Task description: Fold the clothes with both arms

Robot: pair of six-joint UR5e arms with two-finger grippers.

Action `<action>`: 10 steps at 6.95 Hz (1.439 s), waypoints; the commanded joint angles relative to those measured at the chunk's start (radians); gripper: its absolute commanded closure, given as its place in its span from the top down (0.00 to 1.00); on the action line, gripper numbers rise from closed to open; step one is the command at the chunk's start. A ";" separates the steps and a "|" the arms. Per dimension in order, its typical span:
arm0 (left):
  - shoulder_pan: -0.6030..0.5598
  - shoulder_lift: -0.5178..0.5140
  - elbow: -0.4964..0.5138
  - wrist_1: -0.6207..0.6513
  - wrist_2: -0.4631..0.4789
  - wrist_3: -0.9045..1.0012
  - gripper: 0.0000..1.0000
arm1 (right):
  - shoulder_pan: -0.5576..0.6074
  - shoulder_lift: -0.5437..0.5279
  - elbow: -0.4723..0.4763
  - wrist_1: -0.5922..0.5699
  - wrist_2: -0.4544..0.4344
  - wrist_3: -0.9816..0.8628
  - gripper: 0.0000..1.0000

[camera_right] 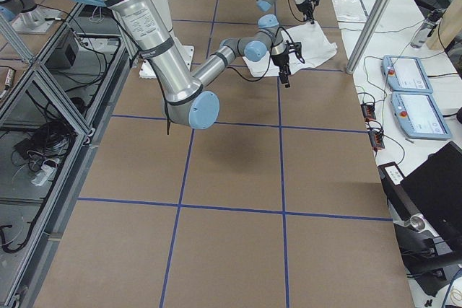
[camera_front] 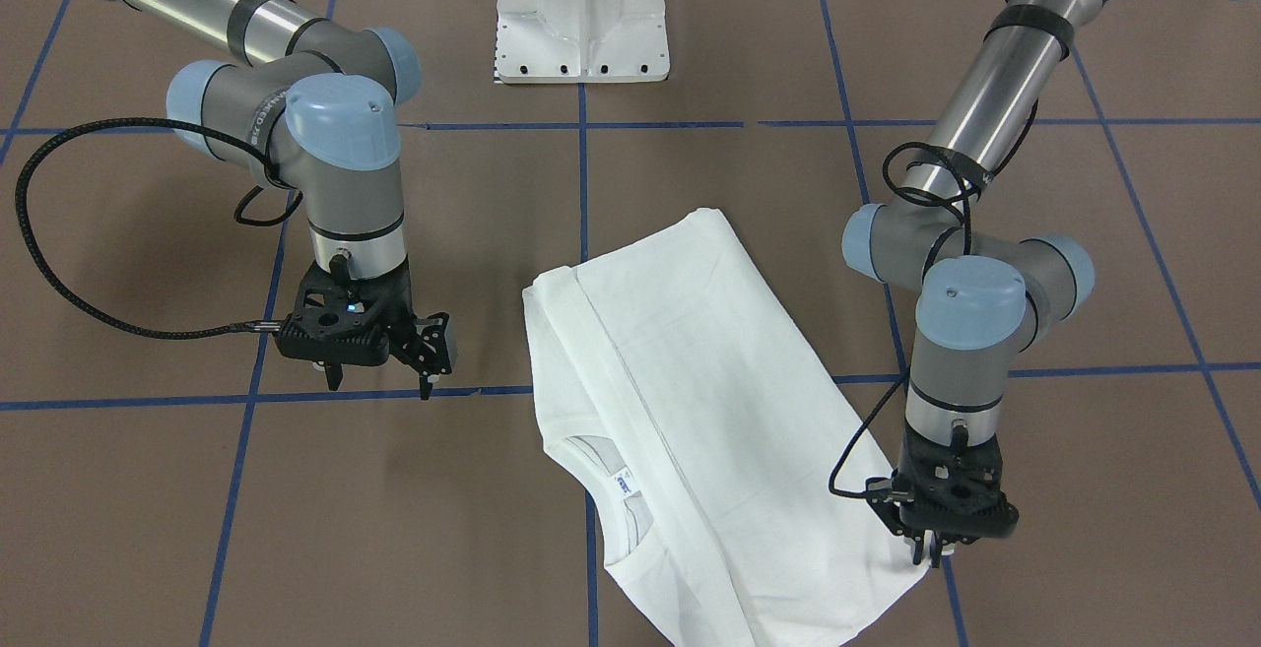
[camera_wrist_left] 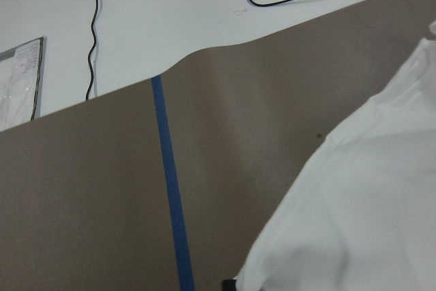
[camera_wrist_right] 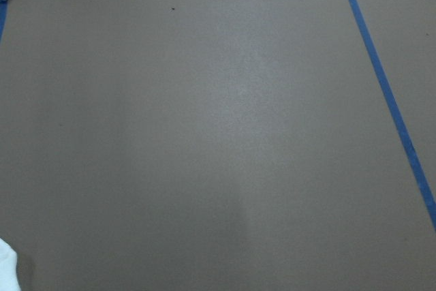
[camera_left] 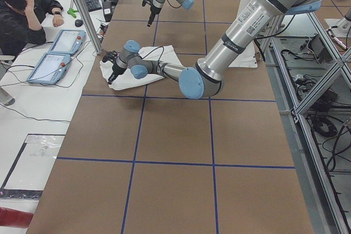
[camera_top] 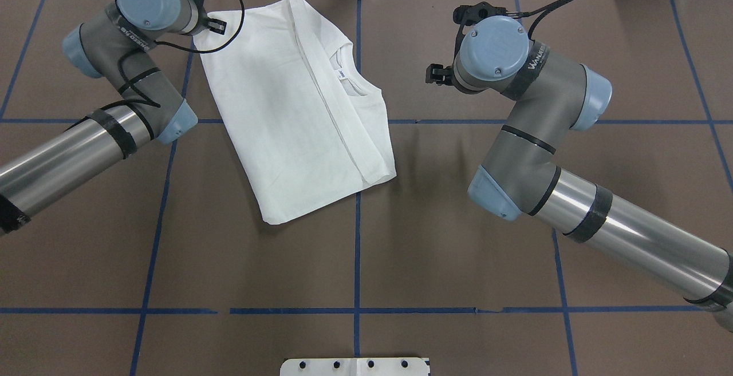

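Note:
The white T-shirt (camera_front: 721,428) is lying crooked to the blue tape lines. My right gripper should grab the shoulder corner (camera_front: 550,439) by the collar and turn it straight.
The white T-shirt (camera_front: 690,381) lies folded lengthwise and flat on the brown table, collar and neck label (camera_front: 623,483) facing up; it also shows in the overhead view (camera_top: 286,113). No printed text shows on the shirt apart from its label. My left gripper (camera_front: 928,553) is down at the shirt's corner on the operators' side, its fingers close together and seemingly pinching the edge; the left wrist view shows that corner (camera_wrist_left: 368,223). My right gripper (camera_front: 379,386) is open and empty, held just above the bare table on the shirt's other side, apart from it.
The white pedestal base (camera_front: 581,12) stands at the robot's side of the table. Blue tape lines (camera_front: 583,184) grid the brown surface. An operator (camera_left: 22,9) and two control tablets (camera_left: 60,42) are beyond the table's far edge, near the shirt.

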 commanded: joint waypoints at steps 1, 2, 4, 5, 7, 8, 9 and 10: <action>-0.031 -0.008 0.012 -0.056 -0.082 0.049 1.00 | -0.015 0.052 -0.060 0.054 -0.007 0.086 1.00; -0.036 0.053 -0.064 -0.058 -0.113 0.049 1.00 | -0.024 0.171 -0.200 0.059 -0.019 0.161 1.00; -0.036 0.106 -0.140 -0.059 -0.113 0.049 1.00 | -0.062 0.264 -0.398 0.265 -0.071 0.254 0.90; -0.036 0.111 -0.140 -0.091 -0.113 0.045 1.00 | -0.072 0.269 -0.433 0.317 -0.084 0.310 0.82; -0.034 0.132 -0.140 -0.124 -0.113 0.042 1.00 | -0.096 0.267 -0.474 0.355 -0.114 0.327 0.72; -0.034 0.132 -0.140 -0.124 -0.113 0.042 1.00 | -0.105 0.267 -0.486 0.371 -0.124 0.327 0.70; -0.034 0.132 -0.140 -0.124 -0.113 0.040 1.00 | -0.118 0.267 -0.490 0.374 -0.144 0.329 0.70; -0.034 0.137 -0.140 -0.124 -0.113 0.040 1.00 | -0.127 0.267 -0.491 0.374 -0.145 0.330 0.66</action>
